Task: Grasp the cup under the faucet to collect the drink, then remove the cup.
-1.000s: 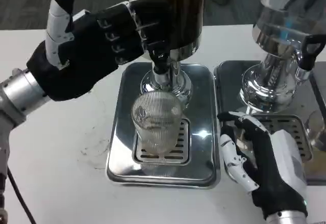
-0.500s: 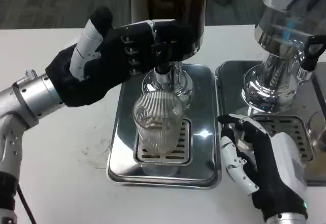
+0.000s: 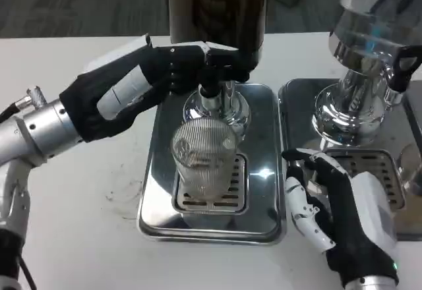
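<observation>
I expect the cup to have some dark drink in it when I carry it away, because fingers are curled over the black faucet lever of the dark drink dispenser.
A clear ribbed cup stands upright on the grate of the steel drip tray, right under the faucet of the dark drink dispenser. My left hand reaches in from the left, palm down, and its fingertips curl over the black faucet lever above the cup. I see no stream falling into the cup. My right hand hovers low above the table just right of the tray, fingers spread, holding nothing and a short gap away from the cup.
A second chrome dispenser with a black lever stands at the right on its own steel tray, close behind my right hand. White table lies bare to the left of the drip tray.
My left hand has turned palm down and lowered, and its fingers now reach over the faucet lever. The cup and my right hand have stayed put.
</observation>
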`<move>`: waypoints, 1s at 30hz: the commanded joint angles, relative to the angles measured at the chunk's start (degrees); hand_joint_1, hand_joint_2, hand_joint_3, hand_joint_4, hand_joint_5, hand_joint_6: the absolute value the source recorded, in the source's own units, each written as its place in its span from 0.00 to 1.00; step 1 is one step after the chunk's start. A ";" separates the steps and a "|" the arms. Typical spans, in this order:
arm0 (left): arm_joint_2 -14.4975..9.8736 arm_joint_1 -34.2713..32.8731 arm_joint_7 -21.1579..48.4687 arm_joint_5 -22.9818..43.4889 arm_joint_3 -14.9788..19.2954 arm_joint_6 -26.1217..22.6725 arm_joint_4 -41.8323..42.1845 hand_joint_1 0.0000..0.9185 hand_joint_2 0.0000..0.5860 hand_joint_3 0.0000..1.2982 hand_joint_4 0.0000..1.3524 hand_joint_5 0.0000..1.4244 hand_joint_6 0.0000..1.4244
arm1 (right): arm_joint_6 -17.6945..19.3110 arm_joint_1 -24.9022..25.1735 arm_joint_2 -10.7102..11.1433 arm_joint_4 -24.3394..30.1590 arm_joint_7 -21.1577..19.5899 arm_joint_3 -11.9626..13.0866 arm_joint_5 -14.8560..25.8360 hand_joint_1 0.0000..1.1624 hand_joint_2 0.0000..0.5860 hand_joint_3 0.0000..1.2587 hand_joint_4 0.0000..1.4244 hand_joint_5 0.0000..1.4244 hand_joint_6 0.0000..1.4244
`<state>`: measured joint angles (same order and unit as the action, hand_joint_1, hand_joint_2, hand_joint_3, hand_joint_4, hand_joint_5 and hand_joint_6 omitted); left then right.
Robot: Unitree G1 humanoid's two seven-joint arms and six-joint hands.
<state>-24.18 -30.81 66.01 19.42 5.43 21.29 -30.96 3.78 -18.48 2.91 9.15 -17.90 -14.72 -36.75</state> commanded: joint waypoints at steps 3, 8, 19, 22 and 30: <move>-1.17 2.39 -0.45 -3.75 -2.06 7.88 -2.47 0.00 0.11 0.25 0.14 0.13 0.07 | -0.35 -0.05 0.47 1.02 -0.16 0.25 -0.04 0.15 0.83 0.32 0.18 0.18 0.22; -1.33 2.88 -1.63 -4.50 -2.79 11.65 -3.42 0.00 0.11 0.25 0.14 0.13 0.07 | -0.45 0.14 0.67 1.23 0.22 0.28 0.08 0.15 0.83 0.31 0.18 0.18 0.21; -2.14 3.94 -4.18 -5.63 -4.45 15.93 -3.56 0.00 0.11 0.25 0.14 0.13 0.07 | -0.46 2.17 1.56 1.70 4.99 1.20 4.02 0.36 0.50 0.14 0.10 0.14 0.17; -2.41 4.18 -4.66 -5.72 -4.65 16.31 -3.52 0.00 0.11 0.24 0.14 0.13 0.07 | -0.99 3.94 2.46 1.22 8.26 1.59 6.48 0.40 0.45 0.10 0.07 0.11 0.15; -3.05 4.54 -5.78 -5.61 -5.24 17.04 -3.38 0.00 0.11 0.24 0.14 0.13 0.07 | -1.42 8.21 4.30 -0.98 13.99 1.88 10.52 0.45 0.36 0.00 0.00 0.01 0.08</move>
<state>-26.06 -28.59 59.31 16.06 1.43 38.87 -33.43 2.95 -11.86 6.58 9.08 -5.57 -13.00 -27.31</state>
